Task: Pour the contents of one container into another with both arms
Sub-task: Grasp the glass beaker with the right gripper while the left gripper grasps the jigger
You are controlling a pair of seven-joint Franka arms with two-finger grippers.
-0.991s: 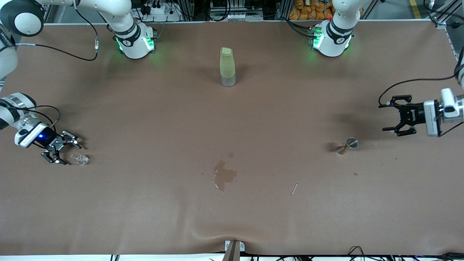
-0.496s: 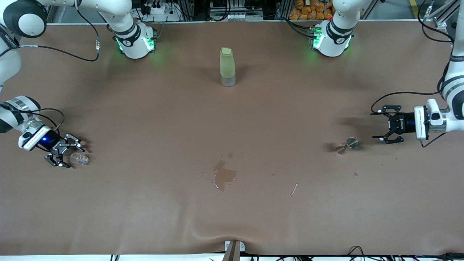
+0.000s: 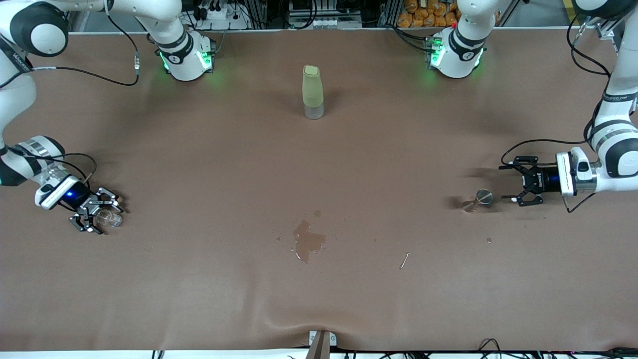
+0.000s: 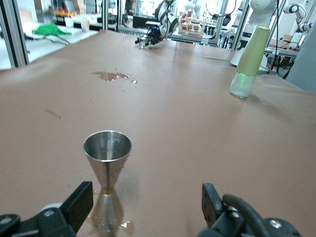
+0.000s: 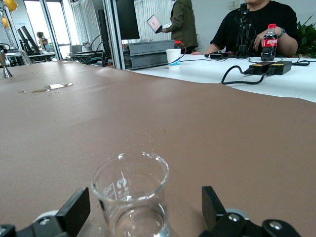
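Observation:
My gripper will make the beaker's shallow liquid run to one side when it tips the glass beaker (image 3: 110, 218), since a clear ring (image 5: 140, 216) can be seen low inside the beaker.
A small clear glass beaker (image 3: 112, 218) with a printed scale stands upright at the right arm's end of the table. My right gripper (image 3: 104, 220) is open around it, and in the right wrist view the beaker (image 5: 131, 190) sits between the two black fingers (image 5: 74, 211) without touching them. A steel jigger (image 3: 482, 197) stands upright at the left arm's end. My left gripper (image 3: 504, 183) hangs low beside it, open. In the left wrist view the jigger (image 4: 107, 157) stands just ahead of the left gripper (image 4: 145, 200), close to one finger (image 4: 79, 201).
A bottle in a pale green sleeve (image 3: 313, 92) stands between the two bases. A brown puddle (image 3: 308, 240) lies mid-table, with a thin streak of water (image 3: 404, 260) and a droplet (image 3: 489, 240) toward the left arm's end. The tablecloth buckles at the near edge (image 3: 319, 319).
The left gripper has come down and moved in toward the jigger. The right gripper has slid forward, so the beaker now stands between its fingers.

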